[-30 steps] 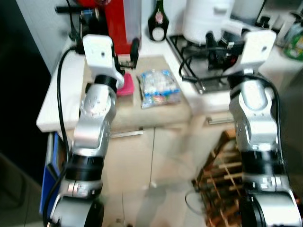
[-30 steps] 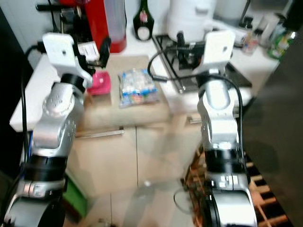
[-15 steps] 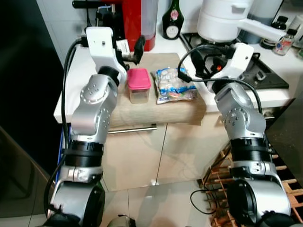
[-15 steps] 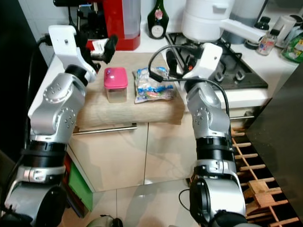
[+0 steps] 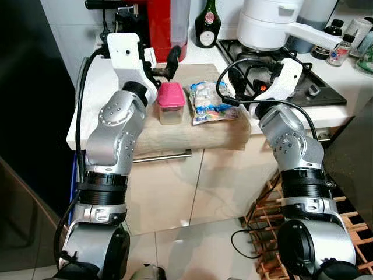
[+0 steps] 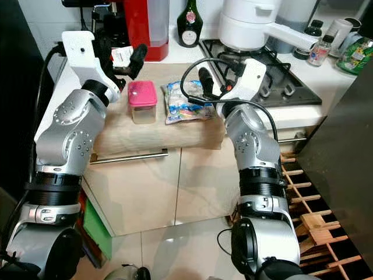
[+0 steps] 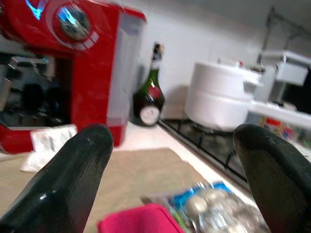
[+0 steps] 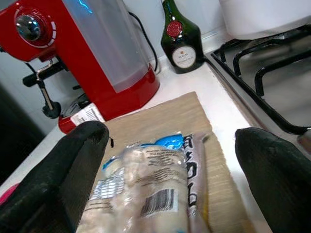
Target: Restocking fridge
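Observation:
A printed pink edge (image 8: 195,172) pokes out along the clear and blue food packet (image 5: 210,100), so I should expect a separate bag that is partly hidden under the packet.
A small clear tub with a pink lid (image 5: 171,102) stands on a beige mat (image 5: 192,131) on the counter. Right beside it lies a clear and blue food packet (image 5: 213,102). My left gripper (image 6: 125,61) hovers open just behind and above the tub, and the pink lid (image 7: 141,221) sits low between its fingers (image 7: 73,179). From the right, my right gripper (image 6: 218,79) reaches open over the packet's far end. The packet (image 8: 150,194) lies between its fingers (image 8: 63,174), untouched.
At the back of the counter stand a red coffee machine (image 5: 160,23) and a dark green bottle (image 5: 206,26). A white pot (image 5: 268,26) sits on the gas hob (image 5: 317,90). A wooden rack (image 5: 271,227) stands on the floor at right, next to a dark panel (image 6: 344,146).
The camera has swung and the picture has sharpened, bringing the pink-lidded tub out from behind my left arm. Both grippers stay open over the mat, the right one slightly nearer the packet.

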